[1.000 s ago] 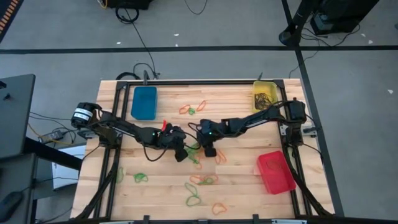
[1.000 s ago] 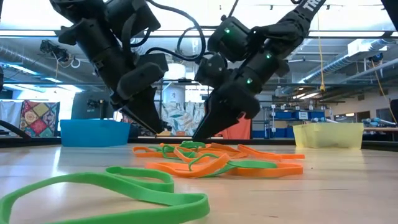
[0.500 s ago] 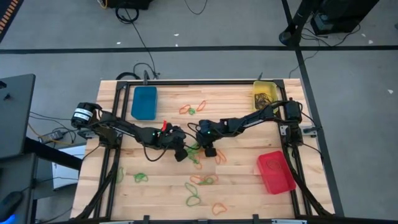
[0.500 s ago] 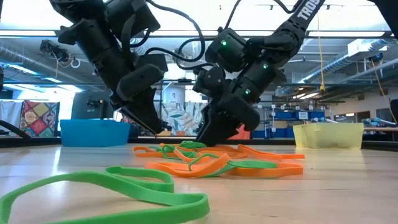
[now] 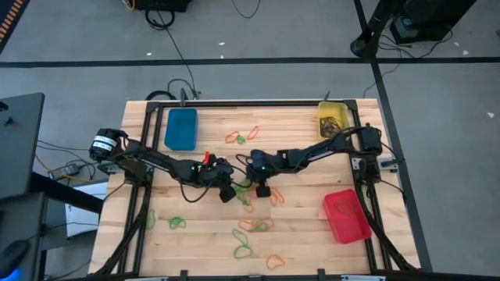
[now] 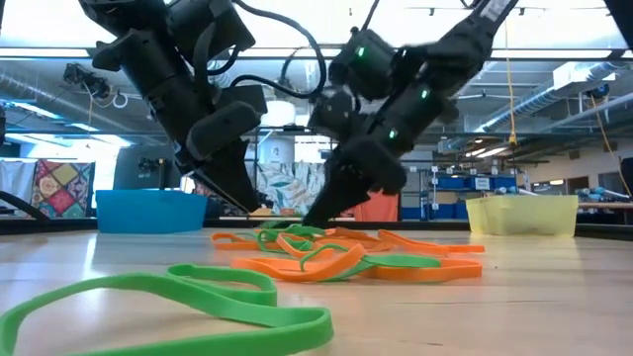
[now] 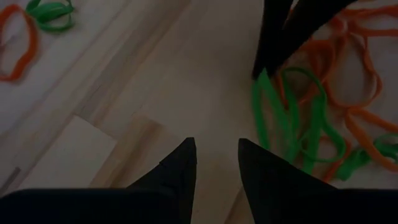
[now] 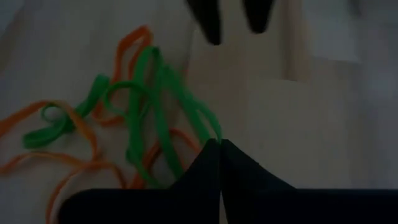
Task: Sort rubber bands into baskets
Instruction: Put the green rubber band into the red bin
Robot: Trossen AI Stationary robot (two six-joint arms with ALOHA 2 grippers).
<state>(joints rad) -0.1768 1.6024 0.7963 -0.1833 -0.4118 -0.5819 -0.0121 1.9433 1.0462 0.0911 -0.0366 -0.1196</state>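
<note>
The green band's end (image 8: 215, 126) alone is pinched in my right gripper, away from the orange bands, so I'll keep carrying it until it hangs above the red basket (image 5: 346, 216).
A heap of orange and green rubber bands (image 5: 248, 190) lies mid-table. My right gripper (image 5: 250, 180) reaches into it from the right and is shut at the end of a green rubber band (image 8: 163, 93). My left gripper (image 7: 217, 163) hovers open just left of the heap, over bare wood, with nothing between its fingers. The blue basket (image 5: 180, 128) stands at the far left, the yellow basket (image 5: 332, 117) at the far right, and the red basket (image 5: 346, 215) at the near right. The yellow basket holds dark bands. My right gripper pinches one end of the green band's loop (image 8: 208, 134) between its two fingertips. The fingers slant down from the table's right side, their tips (image 7: 260, 67) at the tabletop. The rest of the band (image 7: 292, 118) lies slack on the wood among orange bands.
More bands lie scattered: near the far middle (image 5: 242, 136), at the near left (image 5: 177, 223) and toward the near edge (image 5: 254, 226), (image 5: 244, 251), (image 5: 275, 261). A big green band (image 6: 178, 297) lies close to the low camera. Black frame rails border the table.
My right gripper has dipped toward the heap, shut its fingers at the green band's end, and drawn back a little. The heap lies where it was.
</note>
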